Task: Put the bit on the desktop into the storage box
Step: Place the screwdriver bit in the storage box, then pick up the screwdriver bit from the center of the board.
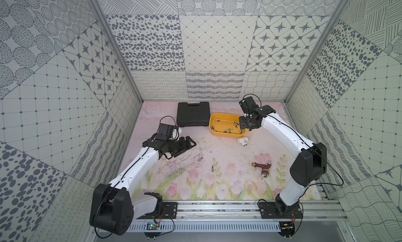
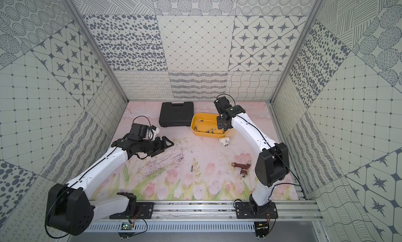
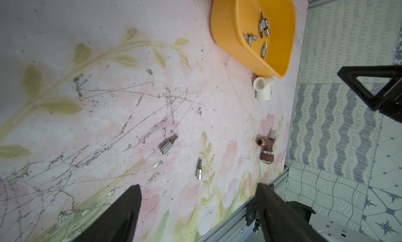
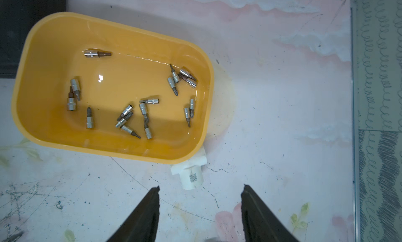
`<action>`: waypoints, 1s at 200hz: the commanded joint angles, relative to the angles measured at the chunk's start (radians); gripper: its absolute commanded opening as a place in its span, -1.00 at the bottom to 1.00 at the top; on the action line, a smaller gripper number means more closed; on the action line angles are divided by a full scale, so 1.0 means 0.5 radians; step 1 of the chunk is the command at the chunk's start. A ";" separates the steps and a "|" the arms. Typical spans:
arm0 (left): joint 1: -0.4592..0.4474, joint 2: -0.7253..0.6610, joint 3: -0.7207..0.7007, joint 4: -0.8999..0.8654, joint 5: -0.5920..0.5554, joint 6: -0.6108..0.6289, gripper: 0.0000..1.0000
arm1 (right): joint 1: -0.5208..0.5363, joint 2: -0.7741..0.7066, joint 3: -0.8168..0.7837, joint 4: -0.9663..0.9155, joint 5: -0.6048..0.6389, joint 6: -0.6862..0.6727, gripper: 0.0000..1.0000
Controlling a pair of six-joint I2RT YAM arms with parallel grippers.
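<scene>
The storage box (image 1: 228, 125) has my right gripper hanging over it, in the way, so that gripper should move back while my left gripper picks up the bit nearer the front rail (image 1: 212, 168).
Two small silver bits lie loose on the flowered desktop: one (image 1: 212, 166) (image 2: 192, 167) (image 3: 199, 171) and another (image 1: 200, 158) (image 2: 180, 158) (image 3: 169, 144) just left of it. The yellow storage box (image 1: 226, 135) (image 2: 208, 134) (image 3: 224, 29) (image 4: 130, 77) stands at the back and holds several bits (image 4: 148, 116). My left gripper (image 1: 187, 149) (image 2: 164, 148) (image 3: 199, 186) hangs open and empty, left of the loose bits and apart from them. Above the box's right end, my right gripper (image 1: 242, 130) (image 2: 223, 130) (image 4: 201, 186) is open with nothing between its fingers.
A black tool case (image 1: 192, 113) (image 2: 176, 113) sits shut beside the box's left end. A white pipe tee (image 1: 242, 141) (image 3: 263, 88) (image 4: 191, 175) touches the box's front right corner. A brown valve (image 1: 262, 168) (image 3: 268, 149) lies at the right. An aluminium rail (image 1: 217, 206) runs along the front.
</scene>
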 commanded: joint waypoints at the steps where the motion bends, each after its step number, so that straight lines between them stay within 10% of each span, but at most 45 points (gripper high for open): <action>1: -0.249 -0.038 0.027 -0.253 -0.284 0.098 0.71 | -0.008 -0.204 -0.173 0.131 0.209 0.071 0.39; 105: -1.221 0.503 0.409 -0.614 -0.879 0.149 0.55 | -0.120 -1.275 -1.164 0.871 0.462 0.109 0.94; 200: -1.363 1.110 0.739 -0.673 -1.047 0.249 0.19 | -0.220 -1.440 -1.336 0.979 0.393 0.123 0.93</action>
